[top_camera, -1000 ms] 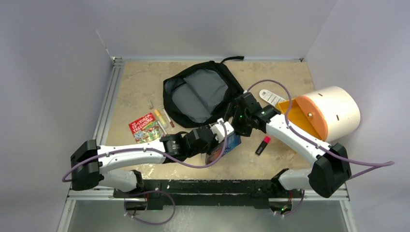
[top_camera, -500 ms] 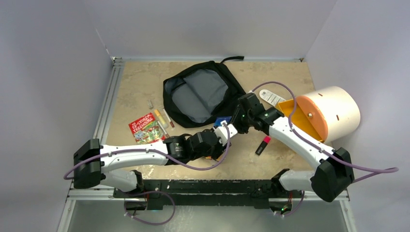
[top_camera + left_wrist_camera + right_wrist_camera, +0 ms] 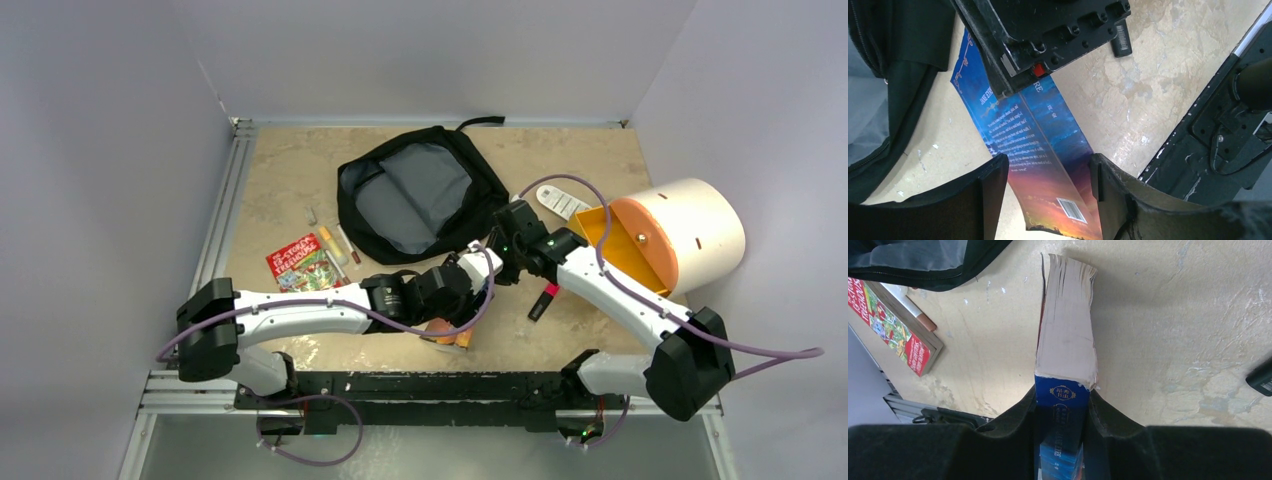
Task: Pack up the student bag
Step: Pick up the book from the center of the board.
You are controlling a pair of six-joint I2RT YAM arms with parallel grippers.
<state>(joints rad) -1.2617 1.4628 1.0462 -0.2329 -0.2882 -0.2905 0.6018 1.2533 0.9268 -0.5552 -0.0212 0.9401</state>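
Observation:
I should take the book's orange end (image 3: 449,335) with my left gripper first, because my right gripper is holding the book's blue spine end (image 3: 1062,396). My right gripper should take the book's page side after that.
The student bag (image 3: 415,195) lies open at the back of the table, grey lining up; its black edge also shows in the wrist views (image 3: 878,75) (image 3: 923,260). A thick blue book with a sunset cover (image 3: 1048,150) hangs just above the table in front of it; only its orange end (image 3: 452,333) shows from the top. My right gripper (image 3: 1063,405) is shut on the book's blue spine (image 3: 1063,395). My left gripper (image 3: 1048,167) straddles the book's lower end, open, with a gap only on the left side in its wrist view.
A red picture book (image 3: 300,266) and pens (image 3: 335,250) lie left of the bag. A red-and-black marker (image 3: 543,300) lies right of the grippers. A cream-and-orange cylinder (image 3: 670,232) rests on its side at the right, a white flat item (image 3: 562,202) beside it.
My right gripper has shut on the book's spine while my left gripper has opened and let go. The left arm has shifted right and the book has swung nearer the front edge.

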